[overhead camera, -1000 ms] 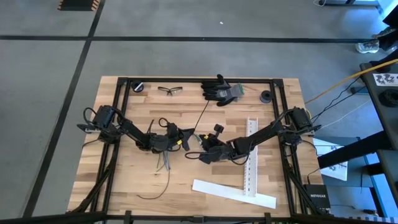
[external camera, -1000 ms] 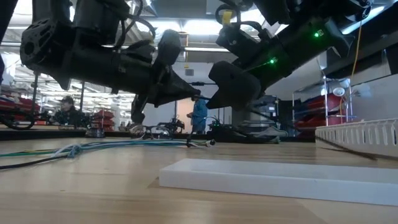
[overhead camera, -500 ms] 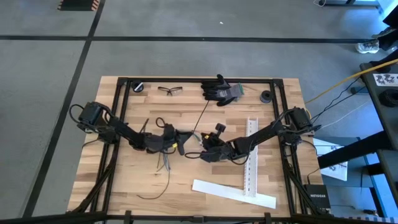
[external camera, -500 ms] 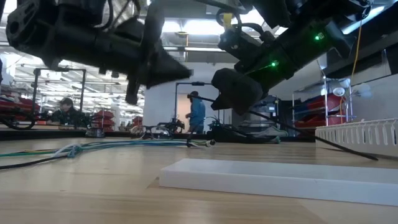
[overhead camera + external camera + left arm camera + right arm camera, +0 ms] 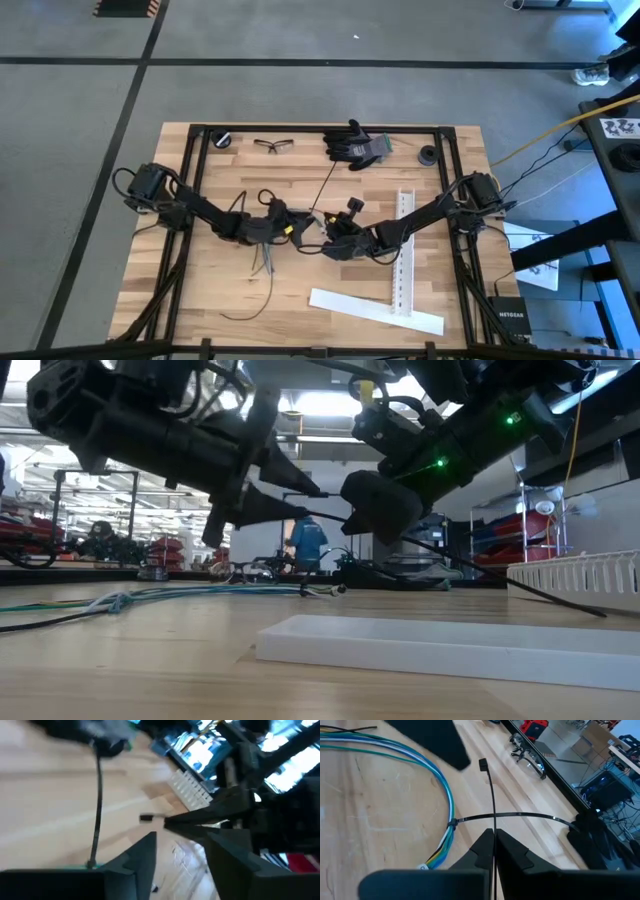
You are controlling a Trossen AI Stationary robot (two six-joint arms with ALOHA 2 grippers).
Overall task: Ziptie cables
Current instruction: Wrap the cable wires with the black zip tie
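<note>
My left gripper should move back while my right gripper lifts the strap (image 5: 493,795) to meet it, because the second ziptie's head (image 5: 146,818) is outside my left gripper's gap.
A bundle of blue, green and white cables (image 5: 447,795) lies on the table, bound by one black ziptie (image 5: 520,815). That ziptie's long tail (image 5: 325,185) runs toward the far edge. A second ziptie (image 5: 491,795) sticks out of my shut right gripper (image 5: 494,836) at mid-table, its head (image 5: 483,764) forward and clear of the wood. My left gripper (image 5: 185,855) stands open just left of it, facing the right gripper. The head (image 5: 146,818) is a little ahead of the left fingers, which touch nothing. My right gripper pinches the second ziptie's thin strap (image 5: 493,831) between its two fingertips, which point slanting down and along the strap. The head end stands out ahead of the fingers above the cables. The tail (image 5: 520,585) trails behind the gripper down to the table.
A white perforated strip (image 5: 405,250) and a flat white strip (image 5: 375,312) lie right of and in front of the grippers. A black glove (image 5: 355,145), safety glasses (image 5: 273,146) and two small black rolls (image 5: 428,155) sit at the far edge. A loose black strand (image 5: 250,310) curls near the front.
My left gripper's fingers were shut a second ago and now stand apart. The gripper has risen a little and tipped to point more steeply down, still next to the right gripper.
</note>
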